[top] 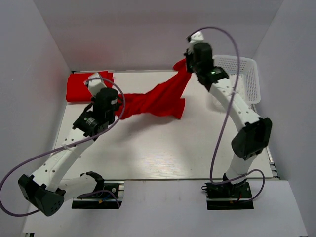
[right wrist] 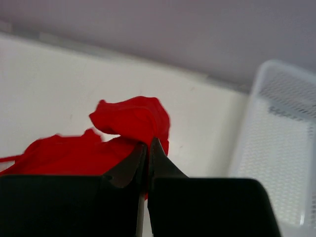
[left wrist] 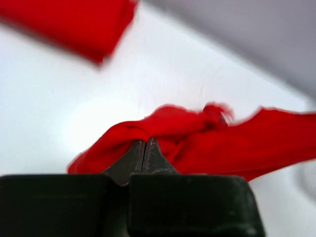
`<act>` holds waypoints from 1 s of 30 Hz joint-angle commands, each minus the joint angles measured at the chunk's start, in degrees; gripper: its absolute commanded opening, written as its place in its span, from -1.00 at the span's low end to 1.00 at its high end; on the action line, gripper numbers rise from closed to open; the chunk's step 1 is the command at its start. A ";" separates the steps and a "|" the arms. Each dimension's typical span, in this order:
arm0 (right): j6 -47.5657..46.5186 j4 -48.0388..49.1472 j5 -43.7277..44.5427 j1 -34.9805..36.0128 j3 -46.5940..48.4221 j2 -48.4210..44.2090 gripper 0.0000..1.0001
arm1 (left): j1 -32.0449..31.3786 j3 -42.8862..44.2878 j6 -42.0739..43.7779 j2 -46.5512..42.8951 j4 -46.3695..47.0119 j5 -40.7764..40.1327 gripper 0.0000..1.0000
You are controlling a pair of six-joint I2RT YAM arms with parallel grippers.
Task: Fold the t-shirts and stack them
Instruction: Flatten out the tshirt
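I should raise my left gripper toward the back wall (top: 112, 52), because the loose red t-shirt (top: 159, 100) hangs twisted between my grippers. This will spread the t-shirt wide to lay flat before folding.
A loose red t-shirt (top: 158, 98) hangs stretched and twisted between my two grippers above the table. My left gripper (top: 114, 104) is shut on its left end, seen bunched at the tips in the left wrist view (left wrist: 146, 142). My right gripper (top: 190, 61) is shut on its right end, held higher near the back; the cloth (right wrist: 131, 121) bunches at the tips (right wrist: 148, 143). A second red t-shirt (top: 84, 85) lies folded at the back left corner and also shows in the left wrist view (left wrist: 79, 22).
A white mesh basket (top: 242, 74) stands at the back right, beside my right arm, and shows in the right wrist view (right wrist: 276, 148). White walls enclose the table on the left, back and right.
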 commanded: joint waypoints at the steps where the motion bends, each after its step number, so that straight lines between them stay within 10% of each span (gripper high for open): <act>1: 0.99 5.38 5.83 -4.55 7.38 -4.47 -1.00 | 1.07 12.68 10.83 2.50 5.89 -12.71 -1.00; 10: 4.07 5.03 -0.93 -13.78 18.05 -6.22 -1.00 | 4.06 29.59 31.93 9.28 19.17 -20.45 -1.00; 18: 5.38 3.28 -13.66 -18.10 3.10 -17.38 -1.00 | 4.06 23.96 30.54 3.57 16.21 -12.65 -1.00; 30: 4.51 4.76 -19.92 -18.89 17.41 -7.57 -1.00 | 5.64 33.01 38.00 20.04 25.59 -9.82 -1.00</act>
